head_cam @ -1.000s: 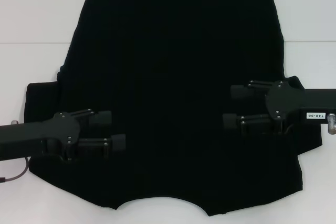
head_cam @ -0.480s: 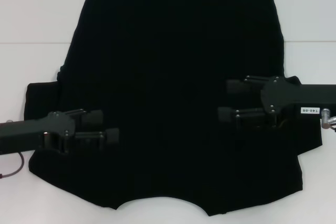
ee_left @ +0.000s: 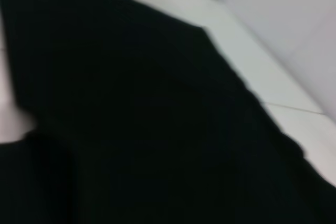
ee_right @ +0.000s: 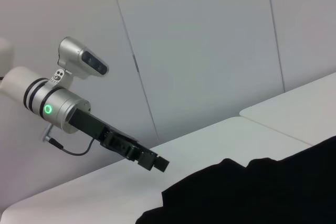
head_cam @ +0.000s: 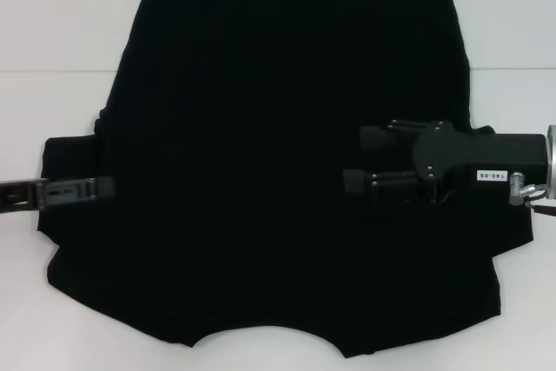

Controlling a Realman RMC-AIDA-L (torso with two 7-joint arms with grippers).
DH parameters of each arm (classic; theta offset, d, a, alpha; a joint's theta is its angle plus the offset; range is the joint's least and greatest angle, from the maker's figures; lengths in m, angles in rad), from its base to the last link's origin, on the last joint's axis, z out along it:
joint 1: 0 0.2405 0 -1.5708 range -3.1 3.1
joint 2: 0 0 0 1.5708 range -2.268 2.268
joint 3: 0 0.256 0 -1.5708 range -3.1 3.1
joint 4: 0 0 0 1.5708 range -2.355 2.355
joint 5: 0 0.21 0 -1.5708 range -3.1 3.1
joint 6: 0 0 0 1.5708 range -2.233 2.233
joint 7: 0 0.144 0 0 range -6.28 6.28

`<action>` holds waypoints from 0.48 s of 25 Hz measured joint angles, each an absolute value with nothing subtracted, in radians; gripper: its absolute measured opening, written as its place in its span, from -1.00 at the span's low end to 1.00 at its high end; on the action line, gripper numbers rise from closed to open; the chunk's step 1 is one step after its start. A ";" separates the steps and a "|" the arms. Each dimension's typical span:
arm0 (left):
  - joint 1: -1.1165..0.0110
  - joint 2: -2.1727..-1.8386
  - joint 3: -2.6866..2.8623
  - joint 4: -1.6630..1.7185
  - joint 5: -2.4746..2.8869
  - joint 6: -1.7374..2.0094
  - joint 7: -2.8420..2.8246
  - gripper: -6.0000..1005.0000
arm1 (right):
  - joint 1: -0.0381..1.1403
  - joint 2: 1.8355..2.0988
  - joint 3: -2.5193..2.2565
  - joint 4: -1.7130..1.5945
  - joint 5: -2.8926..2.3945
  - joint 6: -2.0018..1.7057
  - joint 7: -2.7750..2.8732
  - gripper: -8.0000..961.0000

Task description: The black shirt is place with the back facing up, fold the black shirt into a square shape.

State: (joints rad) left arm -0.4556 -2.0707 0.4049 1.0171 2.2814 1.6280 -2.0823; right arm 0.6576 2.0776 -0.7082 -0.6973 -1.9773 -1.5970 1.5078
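My left gripper should keep moving down to the sleeve's outer edge [head_cam: 43, 222] until its fingers close there: the sleeve sticks out [head_cam: 69, 158] past the shirt's body under them.
The black shirt [head_cam: 278, 128] lies spread flat on the white table [head_cam: 52, 23], plain side up, its hem at the far end and its collar notch at the near edge. My right gripper [head_cam: 354, 160] hovers over the shirt's right half, open, its two fingers pointing toward the middle and holding nothing. Over the shirt's left sleeve is my left gripper [head_cam: 104, 188], turned edge-on so its fingers overlap. The right wrist view shows that left gripper [ee_right: 157, 163] above the table, beside the shirt's edge [ee_right: 262, 192]. Black fabric [ee_left: 131, 129] fills the left wrist view.
Bare white table surface runs along both sides of the shirt and behind it [head_cam: 512, 23]. A seam between table panels crosses in the upper third of the view [head_cam: 43, 71]. White wall panels [ee_right: 210, 51] stand behind the table.
My left arm has pulled back to the left and rolled its wrist, so its two fingers now show edge-on. The right gripper has drifted slightly left and away over the shirt, still open.
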 joint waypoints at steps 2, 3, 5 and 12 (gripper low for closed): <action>-0.458 -2.063 0.399 1.040 2.330 1.619 -2.140 0.74 | 0.658 2.078 -0.707 -0.697 -1.977 -1.596 1.508 0.91; -0.461 -2.060 0.398 1.049 2.352 1.618 -2.163 0.73 | 0.658 2.079 -0.705 -0.697 -1.977 -1.595 1.508 0.91; -0.469 -2.054 0.397 1.062 2.405 1.614 -2.211 0.72 | 0.659 2.080 -0.703 -0.697 -1.977 -1.593 1.508 0.91; -0.517 -2.047 0.408 1.051 2.590 1.530 -2.345 0.70 | 0.660 2.081 -0.700 -0.697 -1.974 -1.591 1.508 0.91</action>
